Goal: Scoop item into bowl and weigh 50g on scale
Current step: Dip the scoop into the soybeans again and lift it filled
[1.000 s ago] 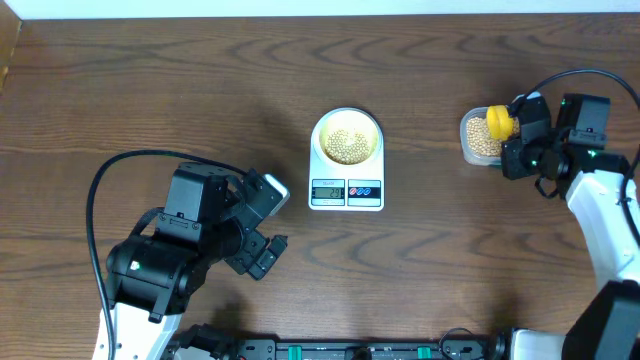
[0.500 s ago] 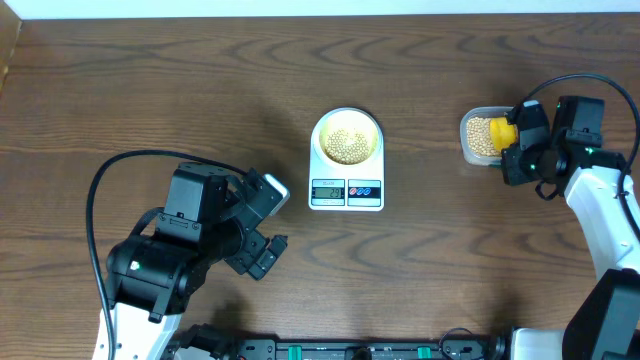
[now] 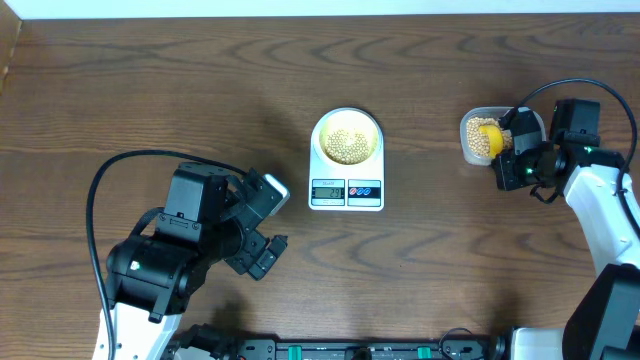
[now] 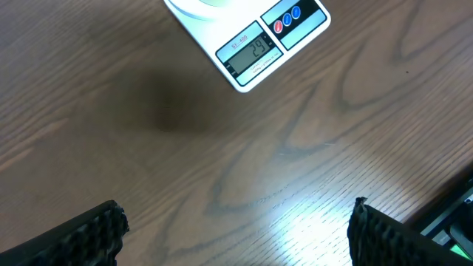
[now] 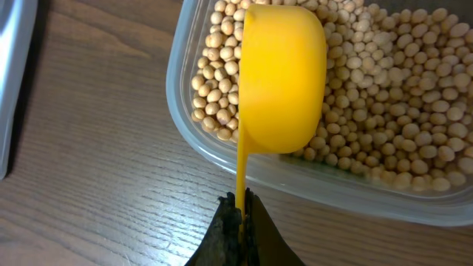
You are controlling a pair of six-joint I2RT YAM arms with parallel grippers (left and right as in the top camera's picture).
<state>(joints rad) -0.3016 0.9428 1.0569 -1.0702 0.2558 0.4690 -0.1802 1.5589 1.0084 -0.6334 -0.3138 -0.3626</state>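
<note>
The yellow scoop's cup (image 5: 284,80) is on its side in the tub's beans. Next, my right gripper turns the cup so its opening is up before lifting it toward the bowl (image 3: 348,138).
The white scale (image 3: 346,176) stands mid-table with the pale bowl (image 3: 346,135) on it, holding tan beans (image 3: 346,146). Its display (image 4: 252,51) shows in the left wrist view. At the right, a clear tub (image 3: 474,137) holds many beans (image 5: 384,89). My right gripper (image 5: 241,199) is shut on the handle of a yellow scoop (image 5: 281,77), whose cup sits on its side in the beans in the tub (image 5: 185,111). In the overhead view that gripper (image 3: 510,160) is just right of the tub. My left gripper (image 3: 270,222) rests open at the lower left, with nothing between its fingers (image 4: 89,235).
A black cable (image 3: 110,180) loops around the left arm. The right arm's white link (image 3: 605,215) runs along the table's right edge. Bare brown wood lies between the scale and both arms.
The right gripper has dropped slightly and moved the yellow scoop from over the tub's middle toward its front left, down into the beans. The left arm, scale and bowl have not moved.
</note>
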